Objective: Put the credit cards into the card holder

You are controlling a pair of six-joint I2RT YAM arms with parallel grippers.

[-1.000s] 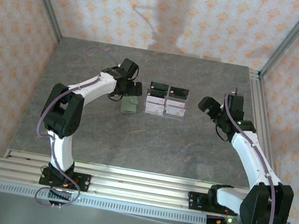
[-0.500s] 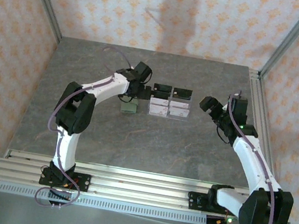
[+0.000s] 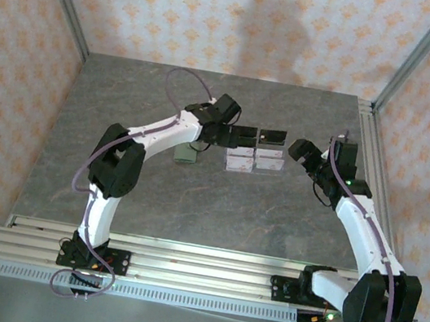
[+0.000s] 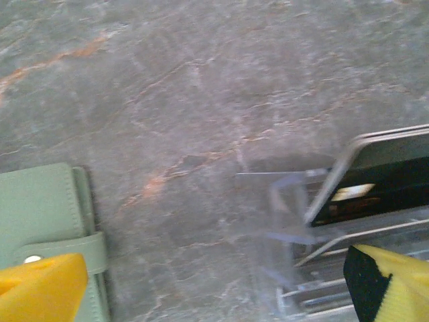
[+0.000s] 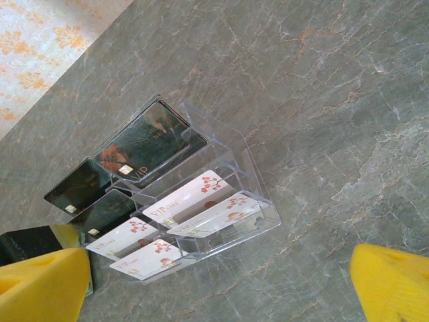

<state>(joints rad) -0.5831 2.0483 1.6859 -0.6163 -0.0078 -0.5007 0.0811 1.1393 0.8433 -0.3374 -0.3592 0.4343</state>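
The card holder is kept shut by the snap tab (image 4: 75,249), so next my left gripper raises the card holder by its spine while my right gripper grabs the tab.
The credit cards (image 5: 193,194), pale white with pink blossoms, stand in the front pockets of a clear acrylic stand (image 3: 255,151); black cards (image 5: 151,143) fill its rear pockets. The card holder (image 3: 186,154), a closed sage-green wallet with a snap tab (image 4: 67,249), lies left of the stand. My left gripper (image 3: 239,138) is open at the stand's left end, between the card holder (image 4: 37,225) and the stand (image 4: 335,228). My right gripper (image 3: 300,152) hangs open just right of the stand, nothing between its yellow fingers (image 5: 40,285).
Grey marble tabletop (image 3: 192,198) with bare room in front of the stand and wallet. An aluminium frame post (image 3: 365,137) runs along the right edge, and patterned walls close in the back and both sides.
My left arm has swung right, from over the wallet to the stand's left end. The stand has slid right, toward the right gripper. The right arm has barely moved.
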